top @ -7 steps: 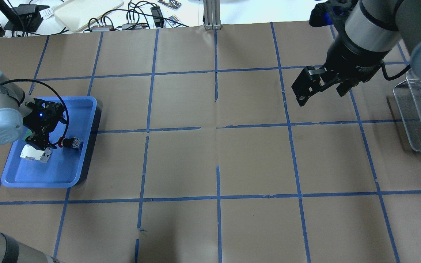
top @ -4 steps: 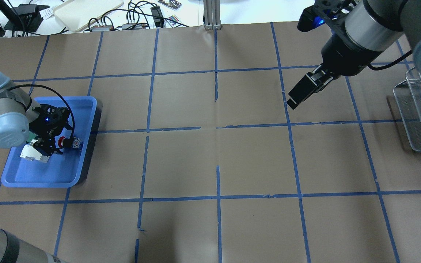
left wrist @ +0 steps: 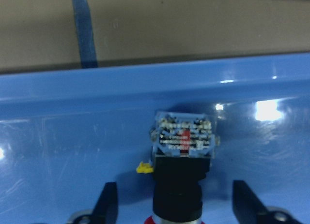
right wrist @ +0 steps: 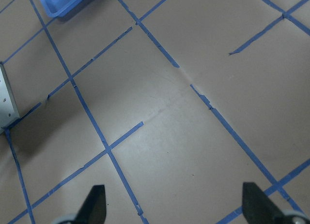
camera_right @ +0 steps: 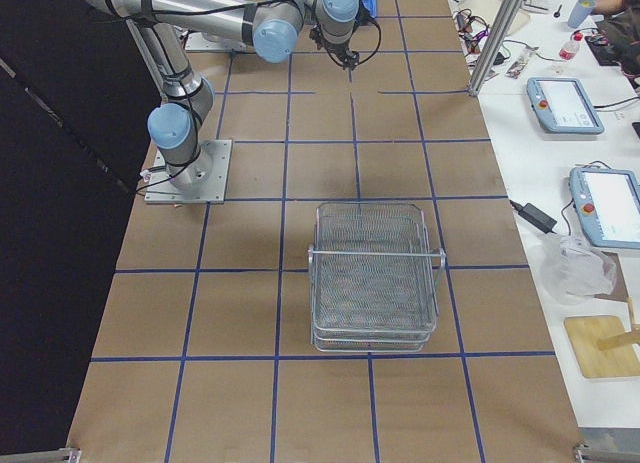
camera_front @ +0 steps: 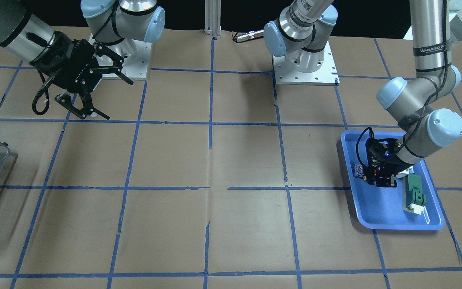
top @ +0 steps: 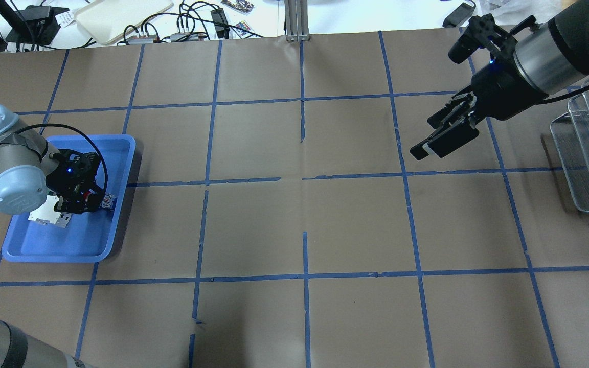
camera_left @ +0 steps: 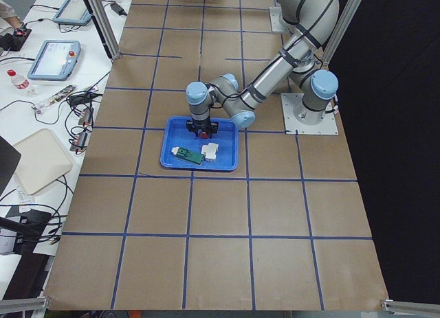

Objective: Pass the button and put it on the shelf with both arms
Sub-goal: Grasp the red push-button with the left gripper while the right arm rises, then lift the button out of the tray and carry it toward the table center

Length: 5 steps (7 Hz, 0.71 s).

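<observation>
I expect the yellow tab point(left wrist: 145, 168) to come along when I lift the button, because the tab is joined to the button's black collar point(left wrist: 178, 168) beside the block.
The button point(left wrist: 183, 139) lies on its side in the blue tray point(top: 69, 250), its blue-and-clear block towards the tray wall and its red cap towards my wrist. It also shows in the overhead view point(top: 104, 201) and the front view point(camera_front: 359, 171). My left gripper point(top: 77, 202) is low in the tray and open, with a finger point(left wrist: 109, 204) on each side of the button's black collar. My right gripper point(top: 443, 135) is open and empty, held above the table at the right. The wire-mesh shelf point(camera_right: 375, 273) stands at the table's right end point(top: 586, 158).
A white boxy component point(top: 49, 217) and a green block point(camera_front: 415, 194) lie in the same tray beside my left gripper. Blue tape lines grid the brown paper table. Cables and a beige tray point(top: 120, 15) lie beyond the far edge.
My left gripper has shifted right and down over the button and now straddles it. My right arm has swung and turned its wrist, and the gripper now points left.
</observation>
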{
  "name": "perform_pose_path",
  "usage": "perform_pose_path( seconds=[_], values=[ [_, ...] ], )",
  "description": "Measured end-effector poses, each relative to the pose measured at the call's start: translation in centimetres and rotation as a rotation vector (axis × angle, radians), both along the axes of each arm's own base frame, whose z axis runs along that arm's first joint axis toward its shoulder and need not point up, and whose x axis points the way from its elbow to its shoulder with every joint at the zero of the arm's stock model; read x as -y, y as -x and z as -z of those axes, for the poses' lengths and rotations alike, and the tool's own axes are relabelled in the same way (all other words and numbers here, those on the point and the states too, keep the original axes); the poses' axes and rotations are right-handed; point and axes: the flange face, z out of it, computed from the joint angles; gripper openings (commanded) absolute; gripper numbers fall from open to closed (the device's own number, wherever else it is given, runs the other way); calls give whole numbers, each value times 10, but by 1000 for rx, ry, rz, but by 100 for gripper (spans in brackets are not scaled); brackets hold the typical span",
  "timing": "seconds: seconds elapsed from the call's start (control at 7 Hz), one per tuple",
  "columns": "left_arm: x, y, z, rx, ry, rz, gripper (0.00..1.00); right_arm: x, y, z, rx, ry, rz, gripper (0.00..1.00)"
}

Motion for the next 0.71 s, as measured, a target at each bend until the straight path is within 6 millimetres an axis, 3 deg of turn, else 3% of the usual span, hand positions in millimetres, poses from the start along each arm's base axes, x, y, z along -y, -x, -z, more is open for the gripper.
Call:
perform_pose_path(
  seconds=[0.43, 0.71],
  values=[
    [16, 16, -35, 12, 30, -5, 0, -3, -9, -11, 105, 136, -116, 100],
    [45, 64, -96, -8, 6, -58, 0, -4, -19, -13, 134, 170, -157, 100]
  ],
)
